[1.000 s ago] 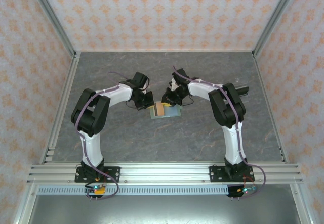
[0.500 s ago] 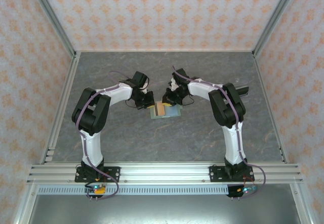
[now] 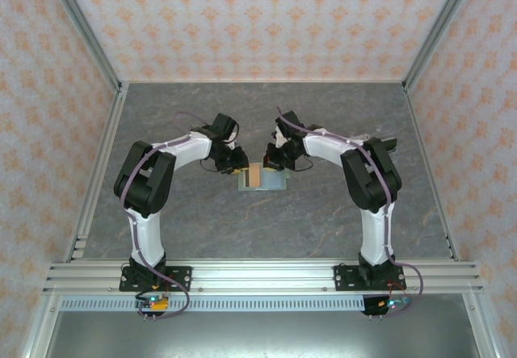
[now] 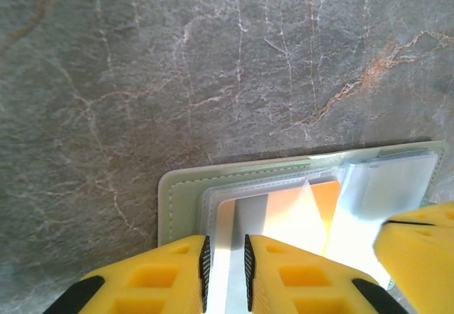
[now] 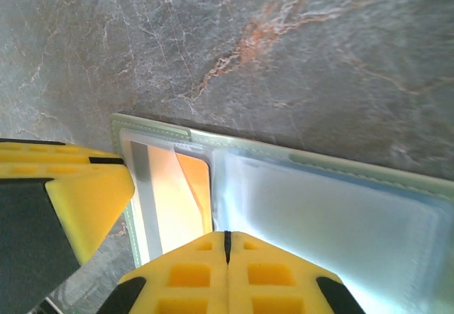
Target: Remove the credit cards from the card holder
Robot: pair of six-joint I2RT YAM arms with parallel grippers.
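With the clear pocket covering the card's striped end (image 4: 241, 218), my left gripper next steadies the holder's green border (image 4: 183, 216) while my right gripper works at the orange edge.
The sage-green card holder (image 3: 275, 182) lies open on the grey table between both arms. An orange-yellow credit card (image 4: 319, 199) with a grey stripe sits in its left clear pocket (image 5: 193, 186); the right pale pockets (image 5: 340, 215) look blank. My left gripper (image 4: 225, 271) hovers over the card's striped end with its jaws a narrow gap apart, nothing pinched between them. My right gripper (image 5: 227, 247) is shut, its tips meeting at the holder's middle fold by the card's inner edge. In the top view the left gripper (image 3: 239, 164) and right gripper (image 3: 275, 161) flank the holder.
A small dark object (image 3: 389, 142) lies at the table's right side behind the right arm. Aluminium frame posts (image 3: 97, 164) border the table left and right, with patterned walls behind. Bare marbled table surface (image 3: 266, 229) stretches in front of the holder.
The left jaws have parted slightly from shut. The right jaws have closed fully, and the right arm's elbow has swung a little to the right. The holder has slid slightly to the left.
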